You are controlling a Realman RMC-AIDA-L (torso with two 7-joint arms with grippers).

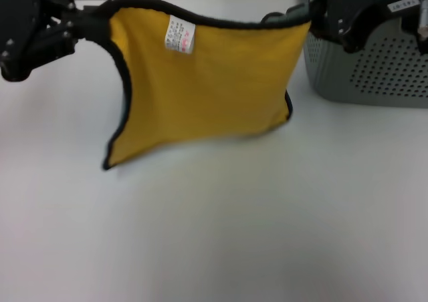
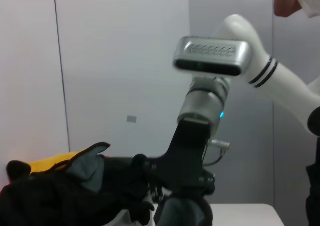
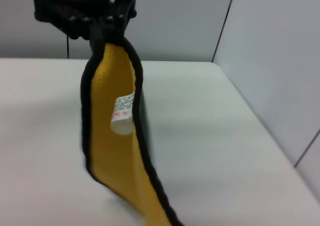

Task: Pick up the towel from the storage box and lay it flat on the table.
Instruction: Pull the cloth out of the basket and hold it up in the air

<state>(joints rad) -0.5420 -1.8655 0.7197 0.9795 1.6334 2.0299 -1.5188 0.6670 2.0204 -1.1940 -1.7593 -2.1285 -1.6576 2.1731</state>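
Observation:
The towel doubles back below my right gripper, so my left gripper should raise the towel while my right gripper opens and reaches for its black border (image 1: pixel 289 105).
The yellow towel (image 1: pixel 207 88) with its black border hangs stretched in the air above the white table (image 1: pixel 214 242). A white tag (image 1: pixel 180 35) shows near its top edge. My left gripper (image 1: pixel 87 21) is shut on the top left corner. My right gripper (image 1: pixel 311 20) is shut on the top right corner, just in front of the storage box (image 1: pixel 374 78). The right wrist view shows the towel (image 3: pixel 112 156) edge-on, hanging from the left gripper (image 3: pixel 100 28). The left wrist view shows a bunched corner of the towel (image 2: pixel 52 163) and the right gripper (image 2: pixel 185 173) farther off.
The grey-green perforated storage box stands at the table's far right; its inside is hidden. The towel's lower edge hangs a little above the table. A pale wall (image 3: pixel 280 61) stands beyond the table's edge.

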